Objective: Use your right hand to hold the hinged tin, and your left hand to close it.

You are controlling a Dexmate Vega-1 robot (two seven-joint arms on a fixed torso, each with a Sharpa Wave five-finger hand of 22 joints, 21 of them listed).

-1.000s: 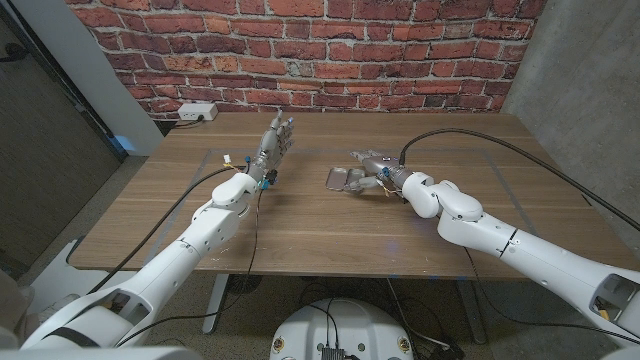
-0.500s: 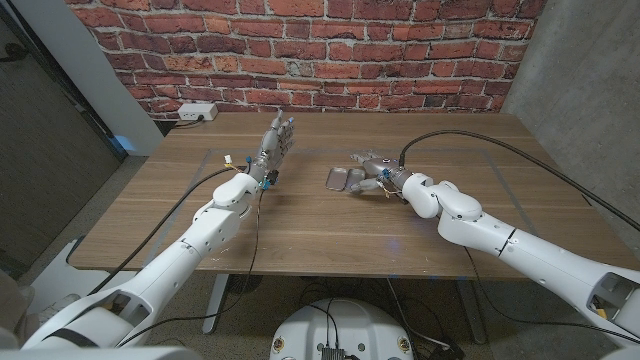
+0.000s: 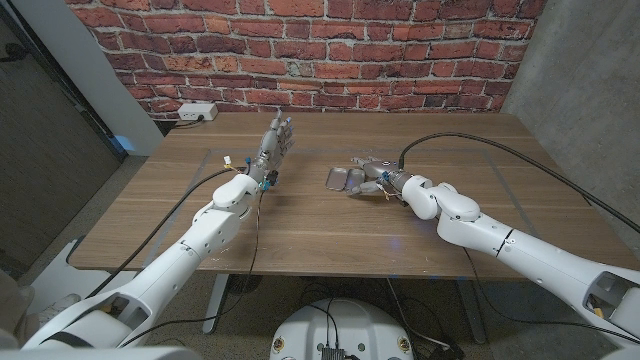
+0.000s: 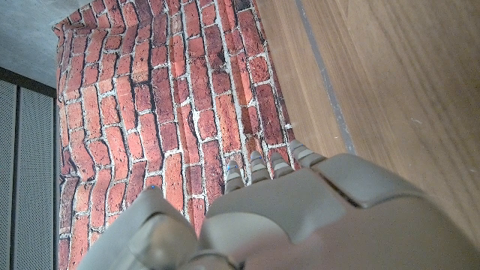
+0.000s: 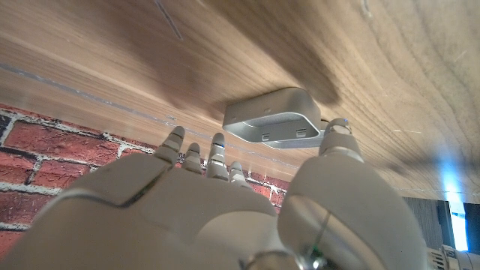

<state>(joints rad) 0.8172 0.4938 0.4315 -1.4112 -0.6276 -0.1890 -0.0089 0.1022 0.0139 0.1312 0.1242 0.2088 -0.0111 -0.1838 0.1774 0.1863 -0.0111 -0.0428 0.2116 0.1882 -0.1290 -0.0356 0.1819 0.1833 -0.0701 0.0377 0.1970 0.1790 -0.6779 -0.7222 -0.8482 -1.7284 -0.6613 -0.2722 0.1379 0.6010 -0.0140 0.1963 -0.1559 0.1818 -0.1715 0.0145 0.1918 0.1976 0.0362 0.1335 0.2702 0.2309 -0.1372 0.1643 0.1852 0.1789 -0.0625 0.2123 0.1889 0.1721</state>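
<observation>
I see the hinged tin's two shallow halves meet along one edge, so the outer half will follow, still open, when I lift the tin.
The hinged tin is small and silver and lies open on the wooden table, a little right of centre. In the right wrist view the tin shows its two shallow halves. My right hand is just to the right of it, fingers spread past the tin's far side, thumb tip at the tin's edge. It does not grip the tin. My left hand stands upright well to the tin's left, fingers straight and together, holding nothing.
A white power box with a cable sits at the table's back left corner, before the brick wall. A black cable loops over the table behind my right arm. Thin tape lines mark the tabletop.
My right hand has edged slightly left, closer around the tin. The left hand and the tin have stayed where they were.
</observation>
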